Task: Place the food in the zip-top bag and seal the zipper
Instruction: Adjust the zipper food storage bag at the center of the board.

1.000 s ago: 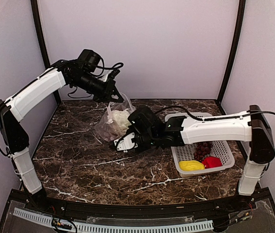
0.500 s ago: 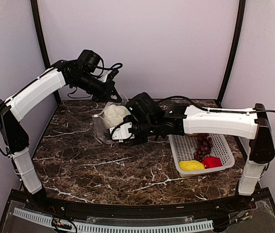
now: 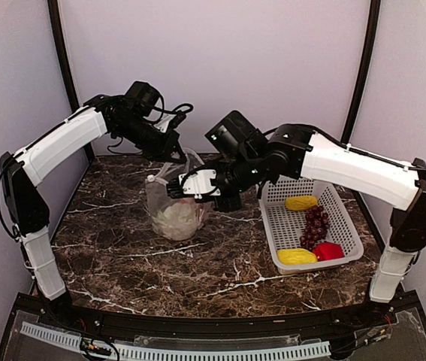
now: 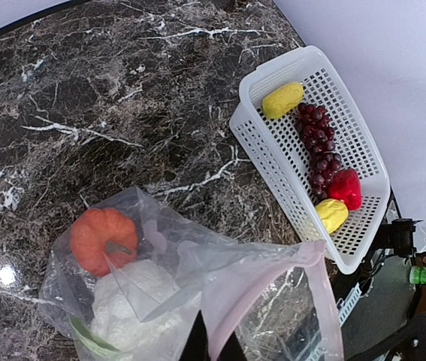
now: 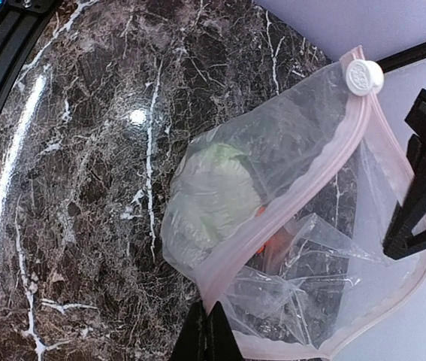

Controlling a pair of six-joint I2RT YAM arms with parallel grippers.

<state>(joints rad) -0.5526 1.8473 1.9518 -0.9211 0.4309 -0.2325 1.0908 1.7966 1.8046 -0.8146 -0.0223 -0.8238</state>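
I should lift the zip-top bag's opening higher with my left gripper while my right gripper opens and fetches the red pepper (image 3: 327, 251), because the bag sags in folds over the cauliflower (image 4: 141, 289).
The zip-top bag (image 3: 173, 212) hangs upright over the marble, held up between both grippers. My left gripper (image 3: 176, 156) is shut on the far side of its mouth, my right gripper (image 3: 173, 188) on the near side. In the left wrist view the pink zipper (image 4: 246, 289) runs out from the closed gripper (image 4: 211, 346). Inside the bag lie the orange pumpkin (image 4: 104, 239) and the white cauliflower (image 4: 137, 304). The right wrist view shows the zipper (image 5: 288, 218) pinched in that gripper (image 5: 211, 331), with its white slider (image 5: 365, 76) at the far end.
A white perforated basket (image 3: 346, 244) stands at the right, beneath the right forearm. It holds two yellow pieces (image 3: 300, 203) (image 3: 297, 256), the purple grapes (image 3: 316, 223) and the red pepper (image 3: 327, 250). Walls enclose the back and sides.
The right gripper rose higher above the table, shut on the bag's mouth edge. The bag went from slumped to hanging upright between both grippers.
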